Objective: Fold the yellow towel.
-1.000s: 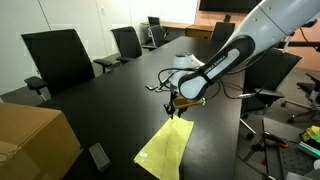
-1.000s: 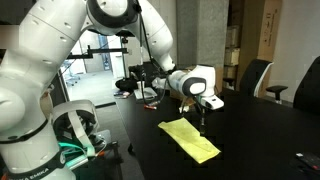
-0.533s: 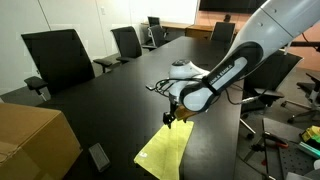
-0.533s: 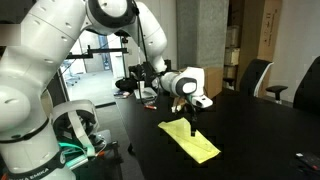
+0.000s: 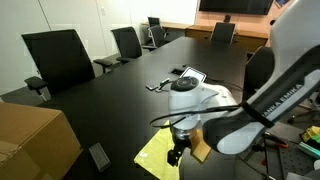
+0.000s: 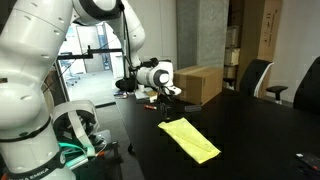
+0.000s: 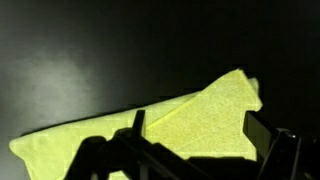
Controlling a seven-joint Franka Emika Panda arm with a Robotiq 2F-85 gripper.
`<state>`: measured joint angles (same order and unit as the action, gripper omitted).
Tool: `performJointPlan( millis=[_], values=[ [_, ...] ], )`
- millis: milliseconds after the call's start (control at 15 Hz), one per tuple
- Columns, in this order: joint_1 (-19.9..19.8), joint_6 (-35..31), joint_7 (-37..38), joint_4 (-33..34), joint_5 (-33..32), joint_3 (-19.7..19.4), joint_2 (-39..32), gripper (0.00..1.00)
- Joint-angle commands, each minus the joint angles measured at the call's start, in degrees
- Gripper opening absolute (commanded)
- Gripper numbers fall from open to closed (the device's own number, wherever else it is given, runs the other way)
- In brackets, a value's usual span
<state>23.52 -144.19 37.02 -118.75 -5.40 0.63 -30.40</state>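
The yellow towel's corner [image 7: 241, 82] sits ahead of one finger, off my fingers' center. Next, I turn my gripper and center its fingers over that corner [image 7: 238, 88] before going down.
The yellow towel [image 6: 190, 138] lies flat on the black table as a long strip. In an exterior view only its left part [image 5: 155, 156] shows beside the arm. In the wrist view a folded layer of the towel [image 7: 200, 115] lies over a longer lower layer. My gripper [image 7: 200, 140] hangs open just above it, with one dark finger [image 7: 138, 124] on the left and the other on the right. Nothing is between the jaws. In both exterior views the gripper [image 5: 177, 153] [image 6: 168, 102] is over one end of the towel.
A cardboard box [image 5: 30, 142] [image 6: 200, 82] stands at the table's edge. Office chairs [image 5: 60, 55] line the far side, and another chair [image 6: 256, 76] stands beyond the table. Cables and small objects [image 5: 160, 86] lie mid-table. A small black item [image 5: 98, 156] sits near the box.
The jaws have opened and let go of the towel's end, which now lies flat. The arm has swung along the towel to its other end.
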Motion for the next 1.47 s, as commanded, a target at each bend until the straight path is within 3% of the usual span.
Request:
performJointPlan(
  millis=[0,400,933,1400],
  values=[
    [1.44,0.89,-5.08,-2.45,-1.99,3.78,3.88,1.0],
    [5.18,0.61,-10.91,-0.48,-8.18,5.75,2.22,1.0],
    [3.75,-7.59,-22.96,0.19,-14.45,5.25,-2.01,1.0],
    [2.39,-14.6,-29.11,-0.19,-14.81,3.63,-6.33,1.0]
  ],
)
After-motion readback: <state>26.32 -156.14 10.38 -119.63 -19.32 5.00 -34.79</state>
